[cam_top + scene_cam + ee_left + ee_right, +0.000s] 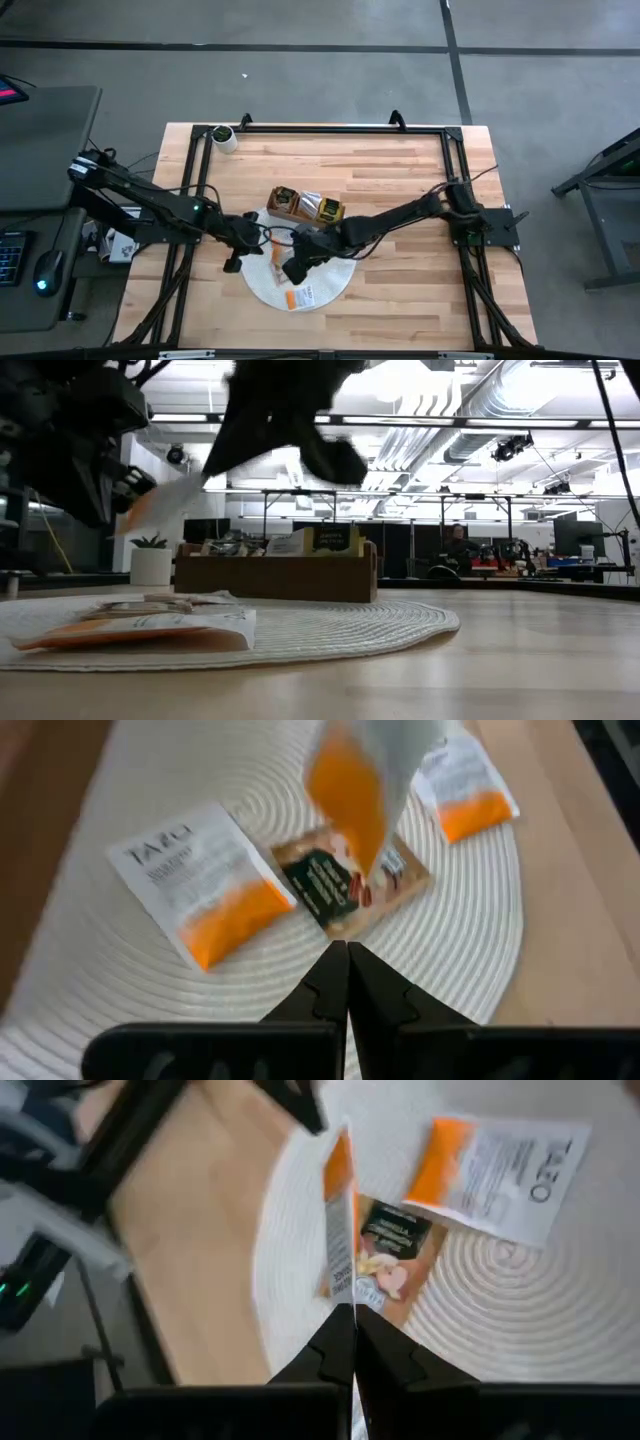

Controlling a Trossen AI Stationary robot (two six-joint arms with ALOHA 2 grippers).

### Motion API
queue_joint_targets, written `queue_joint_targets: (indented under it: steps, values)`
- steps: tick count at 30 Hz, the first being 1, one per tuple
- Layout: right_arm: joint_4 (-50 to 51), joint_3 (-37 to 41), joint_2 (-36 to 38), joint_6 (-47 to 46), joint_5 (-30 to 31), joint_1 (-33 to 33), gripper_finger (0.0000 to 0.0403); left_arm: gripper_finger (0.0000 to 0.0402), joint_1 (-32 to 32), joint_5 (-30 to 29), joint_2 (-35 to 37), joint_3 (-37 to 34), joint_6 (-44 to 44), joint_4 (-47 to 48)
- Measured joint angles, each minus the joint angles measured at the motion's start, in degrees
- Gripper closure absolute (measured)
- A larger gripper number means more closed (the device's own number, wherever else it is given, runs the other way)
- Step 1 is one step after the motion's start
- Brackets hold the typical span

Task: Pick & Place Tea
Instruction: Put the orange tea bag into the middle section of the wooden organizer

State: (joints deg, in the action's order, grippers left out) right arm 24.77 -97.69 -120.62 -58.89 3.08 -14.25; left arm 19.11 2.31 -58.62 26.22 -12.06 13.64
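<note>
The packet's white end (181, 495) is pinched in my right gripper low over the mat, so next I lift the packet and have my left gripper grab its free orange end (137, 512).
My right gripper (345, 1318) hovers over the round white mat (330, 285), shut on a white and orange tea packet (340, 1210) that also shows in the low view (165, 500). My left gripper (347, 955) is shut and holds nothing. It hangs above the mat's left part, facing the raised packet (355, 780). Lying flat on the mat are two white and orange packets (200, 880) (465, 790) and a brown and green one (350, 885). The wooden tray (305, 207) beyond the mat holds more packets. My right gripper pinches the packet's white end (343, 1295) between its two fingers, with the packet edge-on to the wrist camera. The packet is lifted clear of the mat and slants down away from the fingers, with its orange end (135, 518) lowest, toward the left arm.
The tray (280, 575) stands just past the mat's far edge. A small white pot with a plant (225, 137) is near the table's far left corner. A black frame (330, 128) runs around the tabletop. Bare wood lies to the right of the mat.
</note>
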Motion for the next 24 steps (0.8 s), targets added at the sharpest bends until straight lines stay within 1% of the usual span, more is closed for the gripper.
queue_joint_targets:
  steps: [5,7,11,13,16,21,24]
  values:
    - [8.86,-0.02,7.12,7.49,-1.94,1.31,0.0403,0.0401,-0.02,-2.08,3.56,0.0,1.32,-0.87]
    - [12.43,-0.04,9.92,10.25,-2.39,2.1,0.0403,0.0401,-0.02,-3.11,4.48,0.01,1.49,-2.57]
    - [21.92,-2.63,14.14,15.52,-1.85,3.64,0.0403,0.0401,-0.02,-4.98,5.89,0.03,2.06,-6.18]
    - [28.15,-6.05,14.66,18.06,-0.94,4.46,0.0403,0.0401,-0.02,-5.95,6.09,0.04,2.61,-7.39]
    - [36.88,-13.23,14.15,22.42,-0.37,5.46,0.0403,0.0401,-0.02,-6.42,6.11,0.04,2.78,-9.9]
    - [46.56,-23.62,12.62,28.36,0.42,6.77,0.0402,0.0401,-0.25,-7.86,6.09,0.04,1.49,-12.8]
    - [51.53,-28.72,11.13,31.7,0.39,7.22,0.0402,0.0401,-2.37,-8.17,6.09,1.05,1.28,-15.5]
